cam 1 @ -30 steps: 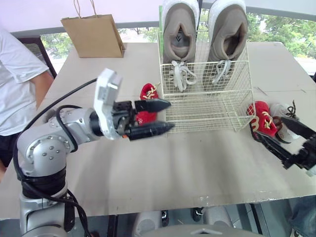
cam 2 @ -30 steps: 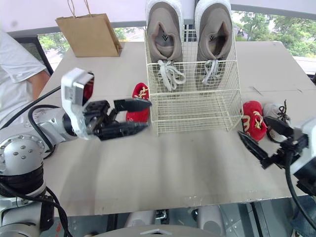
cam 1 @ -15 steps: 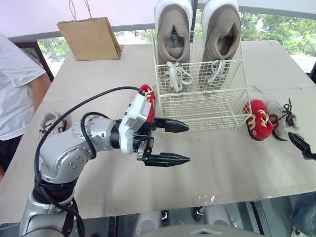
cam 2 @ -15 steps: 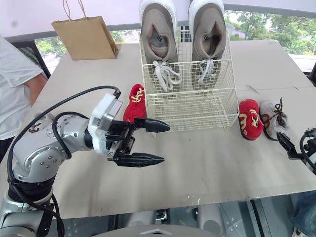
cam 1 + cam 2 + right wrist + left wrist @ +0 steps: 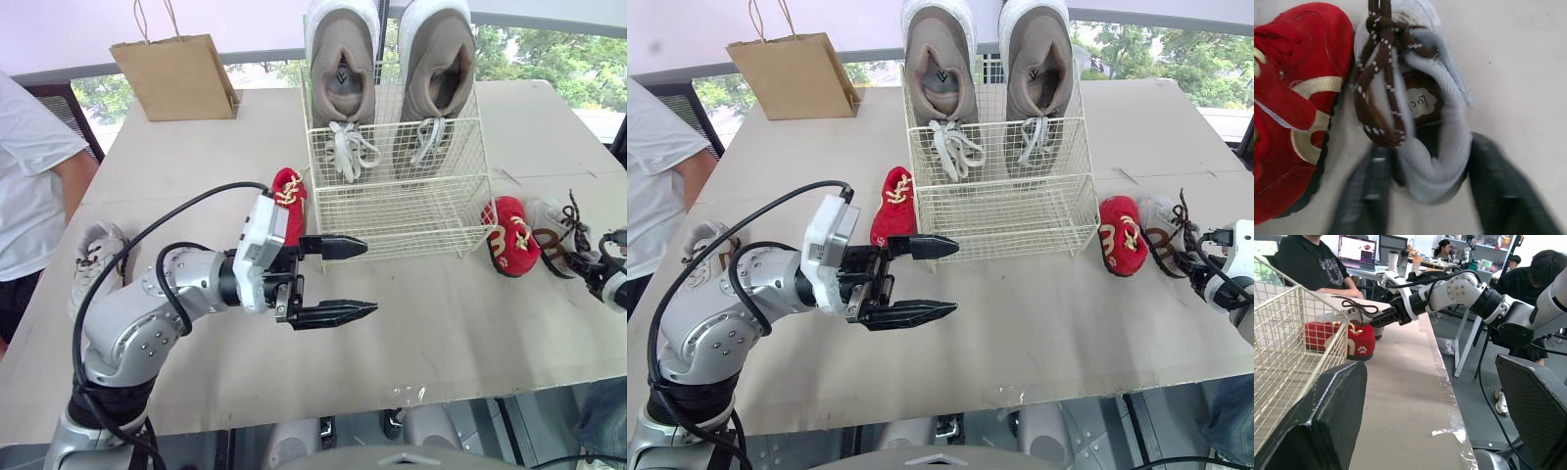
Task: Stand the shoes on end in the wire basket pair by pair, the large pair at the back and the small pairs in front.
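Observation:
The small grey shoe (image 5: pixel 551 237) has brown laces (image 5: pixel 574 210) sticking out loose, so I expect the laces to fall over the basket's rim when the robot stands the shoe inside.
A wire basket (image 5: pixel 402 186) holds two large grey shoes (image 5: pixel 345 69) standing on end at its back. One small red shoe (image 5: pixel 287 191) lies against the basket's left side, another red shoe (image 5: pixel 509 237) to its right. Beside that one lies a small grey shoe (image 5: pixel 1435 142) with brown laces. My right gripper (image 5: pixel 1187 262) is shut on this shoe's heel, one finger (image 5: pixel 1371 196) on each side. My left gripper (image 5: pixel 370 278) hangs open and holds nothing, in front of the basket's left corner. A second small grey shoe (image 5: pixel 93 259) lies at the far left.
A brown paper bag (image 5: pixel 176 73) stands at the table's back left. A person in a white shirt (image 5: pixel 29 166) sits at the left edge. The table's front edge (image 5: pixel 323 401) runs close below my left gripper.
My right gripper has come in over the small grey shoe and closed on its heel. The left gripper has swung a little lower and stays open.

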Tool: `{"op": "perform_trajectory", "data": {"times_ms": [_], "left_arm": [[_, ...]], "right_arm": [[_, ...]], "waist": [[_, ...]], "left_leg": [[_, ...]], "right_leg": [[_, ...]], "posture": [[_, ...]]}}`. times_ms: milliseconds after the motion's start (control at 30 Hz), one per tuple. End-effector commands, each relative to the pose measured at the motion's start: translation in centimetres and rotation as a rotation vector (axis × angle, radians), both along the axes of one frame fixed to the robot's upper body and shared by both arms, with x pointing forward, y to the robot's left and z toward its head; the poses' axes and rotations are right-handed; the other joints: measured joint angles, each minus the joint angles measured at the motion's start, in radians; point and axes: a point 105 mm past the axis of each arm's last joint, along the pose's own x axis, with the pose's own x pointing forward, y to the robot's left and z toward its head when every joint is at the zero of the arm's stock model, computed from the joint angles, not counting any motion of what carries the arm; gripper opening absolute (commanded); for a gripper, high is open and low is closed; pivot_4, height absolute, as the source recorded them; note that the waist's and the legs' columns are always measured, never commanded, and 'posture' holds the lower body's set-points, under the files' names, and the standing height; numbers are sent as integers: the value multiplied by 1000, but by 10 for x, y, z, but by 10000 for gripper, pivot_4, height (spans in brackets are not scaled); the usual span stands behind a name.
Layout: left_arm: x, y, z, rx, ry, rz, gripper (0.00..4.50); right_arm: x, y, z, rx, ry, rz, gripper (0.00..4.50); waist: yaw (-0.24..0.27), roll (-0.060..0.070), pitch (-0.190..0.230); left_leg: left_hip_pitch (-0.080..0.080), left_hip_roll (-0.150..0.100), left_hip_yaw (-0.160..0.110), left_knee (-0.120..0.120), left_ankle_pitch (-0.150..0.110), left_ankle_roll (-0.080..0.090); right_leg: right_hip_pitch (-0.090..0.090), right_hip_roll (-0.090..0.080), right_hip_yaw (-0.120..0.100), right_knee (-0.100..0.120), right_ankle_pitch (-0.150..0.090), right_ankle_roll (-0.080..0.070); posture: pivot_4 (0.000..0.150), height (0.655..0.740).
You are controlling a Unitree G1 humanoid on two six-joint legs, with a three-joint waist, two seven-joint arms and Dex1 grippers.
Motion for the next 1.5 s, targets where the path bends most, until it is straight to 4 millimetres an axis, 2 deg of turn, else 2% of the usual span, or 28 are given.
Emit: {"op": "perform_trajectory", "data": {"times_ms": [33,67,167,267,367,400,467,567,667,833,933,967,1067,1133,1233,1367,1400,1467,1500], "left_arm": [[-3,-1,9,-17,-55,-2,45000],[-2,-1,9,-15,-54,-6,45000],[1,-2,11,-29,-45,-8,45000],[7,-4,18,-76,-24,-2,45000],[17,-2,27,-135,40,8,45000],[20,-2,29,-147,61,11,45000],[30,0,39,-184,158,10,45000],[41,0,56,-199,259,-19,45000],[48,-2,72,-166,309,-71,45000],[48,-11,80,-7,400,-174,45000],[44,-16,82,118,451,-251,45000],[42,-19,82,154,465,-279,45000],[39,-25,81,245,505,-339,45000],[33,-26,72,343,504,-379,45000],[24,-23,63,432,523,-443,45000],[22,-21,57,486,535,-480,33103],[22,-20,57,484,540,-487,27993],[23,-21,61,447,540,-497,21007],[26,-21,64,417,531,-494,15675]], "right_arm": [[-2,-6,4,-78,-3,18,2935],[-5,-8,6,-96,-10,18,520],[-17,-19,23,-223,-49,5,520],[-32,-26,57,-434,-104,43,520],[-48,-21,103,-540,-180,132,520],[-52,-18,112,-565,-190,167,520],[-66,3,142,-650,-220,378,520],[-87,49,169,-678,-218,711,520],[-105,94,177,-695,-160,1013,520],[-116,157,177,-736,-163,1386,520],[-112,185,175,-828,-227,1538,520],[-108,192,176,-870,-265,1564,520],[-99,207,180,-955,-372,1610,520],[-94,216,184,-987,-458,1626,520],[-84,226,188,-1038,-544,1642,520],[-76,238,198,-1066,-611,1667,0],[-75,240,200,-1070,-618,1669,0],[-74,243,204,-1054,-622,1666,0],[-73,243,206,-1027,-617,1658,0]], "waist": [[0,0,0],[1,0,0],[11,1,0],[29,4,0],[27,5,0],[26,6,0],[23,6,0],[24,5,1],[23,3,2],[27,0,3],[28,-3,7],[28,-3,7],[26,-2,9],[25,-4,10],[19,-4,10],[23,-3,12],[24,-3,12],[27,-3,12],[28,-3,12]], "left_leg": [[0,0,0,0,0,0],[0,0,0,0,0,0],[0,0,0,0,0,-1],[-1,-1,-1,0,-1,-5],[-2,-2,-1,0,-2,-4],[-2,-2,-1,0,-2,-4],[0,-2,-1,0,-2,-3],[0,-2,-8,0,-1,4],[0,-7,-19,0,-1,4],[-2,-9,-22,0,-2,4],[-3,-10,-22,0,-2,3],[-6,-11,-23,0,-4,-1],[-10,-12,-23,0,-2,-5],[-16,-12,-24,1,-2,-5],[-18,-12,-24,1,1,-1],[-20,-12,-23,1,1,0],[-20,-11,-23,2,2,0],[-20,-11,-23,2,2,-1],[-20,-11,-23,3,2,-1]], "right_leg": [[0,0,0,0,0,0],[0,0,0,0,0,0],[0,0,0,0,0,0],[0,-1,-1,0,-1,1],[0,-2,0,0,-2,3],[0,-2,0,0,-2,3],[0,-1,0,0,-2,3],[1,3,0,0,-2,3],[2,6,1,0,-2,3],[2,4,1,-1,-3,2],[1,2,0,-2,-3,2],[-1,-1,-2,-4,-3,2],[-4,-3,-4,-4,-2,2],[-10,-3,-5,-5,-2,2],[-12,-2,-5,-4,-2,1],[-15,1,-3,-2,0,-1],[-15,2,-3,-1,0,-1],[-15,2,-3,0,-1,0],[-15,2,-3,0,-2,2]], "posture": [[1500,7400],[1500,7400],[1500,7400],[1500,7400],[1500,7400],[1500,7400],[1500,7400],[1500,7400],[1500,7400],[1500,7400],[1500,7400],[1500,7400],[1500,7400],[1500,7400],[1500,7400],[1500,7400],[1500,7400],[1500,7400],[1500,7400]]}}
